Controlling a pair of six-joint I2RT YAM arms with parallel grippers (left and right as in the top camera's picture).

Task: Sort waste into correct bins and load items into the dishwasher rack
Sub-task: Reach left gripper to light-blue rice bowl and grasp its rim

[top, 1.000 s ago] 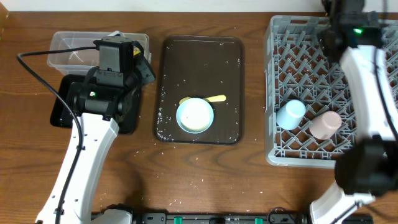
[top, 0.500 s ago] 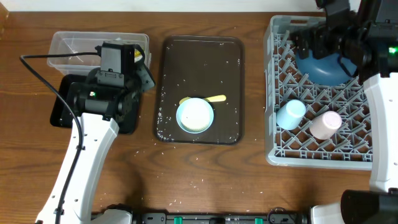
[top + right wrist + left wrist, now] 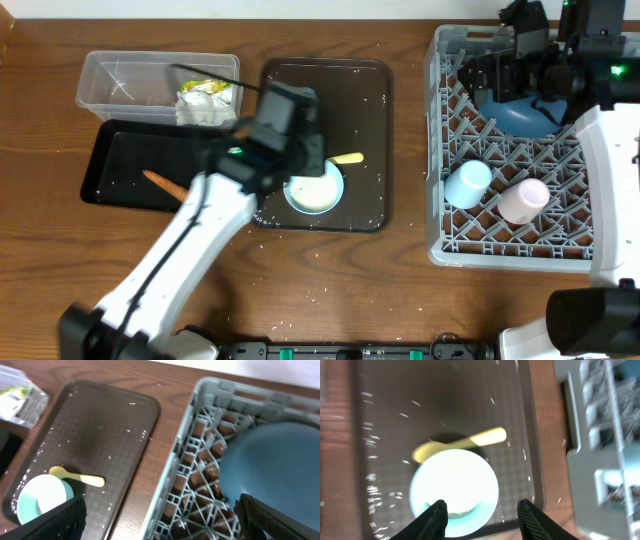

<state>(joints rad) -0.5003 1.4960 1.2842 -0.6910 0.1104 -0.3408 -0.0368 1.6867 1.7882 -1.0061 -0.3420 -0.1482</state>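
The light-blue bowl has rice (image 3: 314, 193) in it, so next my left gripper grabs the bowl's rim and pours the rice into the black tray (image 3: 138, 165) before the bowl goes in the rack.
My left gripper (image 3: 308, 165) (image 3: 481, 505) is open just above the light-blue bowl (image 3: 314, 188) (image 3: 454, 485), which holds rice and sits on the brown serving tray (image 3: 370, 100). The yellow spoon (image 3: 345, 158) (image 3: 470, 442) lies behind the bowl. My right gripper (image 3: 487, 78) (image 3: 160, 505) is wide open and empty over the grey rack (image 3: 440, 150) (image 3: 200, 390), beside the upturned dark blue bowl (image 3: 520, 112) (image 3: 272, 465). A light blue cup (image 3: 468, 183) and a pink cup (image 3: 524, 200) lie in the rack. Crumpled paper (image 3: 205, 100) is in the clear tub (image 3: 110, 75). The carrot stick (image 3: 165, 184) lies in the black tray (image 3: 110, 150).
Loose rice grains (image 3: 262, 185) are scattered along the brown tray's left edge and on the table in front (image 3: 320, 292). The left arm stretches diagonally from the table's front over the black tray's right end. The right arm stands along the rack's right side.
My left arm has swung right from the tub and black tray to the light-blue bowl, uncovering the paper and carrot stick. The dark blue bowl now rests in the rack, and my right gripper is off it.
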